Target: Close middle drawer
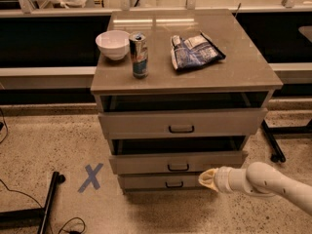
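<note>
The fingers of the robot's gripper are too low, at the same height as the bottom drawer's front side (188,181), so the robot should move them up to the middle drawer's front panel (208,161) and push there.
The middle drawer (178,163) of the pale grey cabinet is pushed nearly in, its low front panel with a small black loop handle (178,167) standing a little proud of the bottom drawer (161,182). A dark gap shows above it. My gripper (206,179) comes in from the lower right on a white arm, its yellowish tip just below the right part of the middle drawer's front, against the bottom drawer's face.
The top drawer (181,123) is slightly open. On the cabinet top (243,65) stand a white bowl (113,44), a can (139,55) and a blue chip bag (194,51). A blue tape X (91,177) marks the floor at left; black legs (46,211) lie at lower left.
</note>
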### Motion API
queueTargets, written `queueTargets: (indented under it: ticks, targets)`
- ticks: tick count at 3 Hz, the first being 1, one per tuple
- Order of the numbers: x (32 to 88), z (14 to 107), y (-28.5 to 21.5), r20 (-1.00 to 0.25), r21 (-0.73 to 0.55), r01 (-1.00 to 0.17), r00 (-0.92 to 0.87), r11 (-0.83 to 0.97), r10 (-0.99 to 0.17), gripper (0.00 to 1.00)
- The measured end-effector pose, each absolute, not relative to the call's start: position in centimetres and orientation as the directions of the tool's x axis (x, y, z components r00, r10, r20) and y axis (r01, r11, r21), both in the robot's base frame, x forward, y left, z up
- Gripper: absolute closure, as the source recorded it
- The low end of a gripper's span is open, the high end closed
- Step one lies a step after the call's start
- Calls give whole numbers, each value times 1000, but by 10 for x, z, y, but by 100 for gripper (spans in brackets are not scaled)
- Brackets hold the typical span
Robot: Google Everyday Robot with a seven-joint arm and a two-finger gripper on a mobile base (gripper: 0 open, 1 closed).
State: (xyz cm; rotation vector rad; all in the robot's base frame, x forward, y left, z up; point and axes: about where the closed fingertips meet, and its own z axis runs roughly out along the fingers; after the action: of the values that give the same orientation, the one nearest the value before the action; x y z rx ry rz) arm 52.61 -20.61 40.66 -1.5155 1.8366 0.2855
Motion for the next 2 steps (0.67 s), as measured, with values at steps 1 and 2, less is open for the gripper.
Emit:
queueTargets:
  ticks: [1, 2]
  targets:
    - [567, 406, -214, -668, -359, -873, -7, 330, -744, 100]
    - [614, 403, -222, -666, -418, -833, 9, 363, -746, 100]
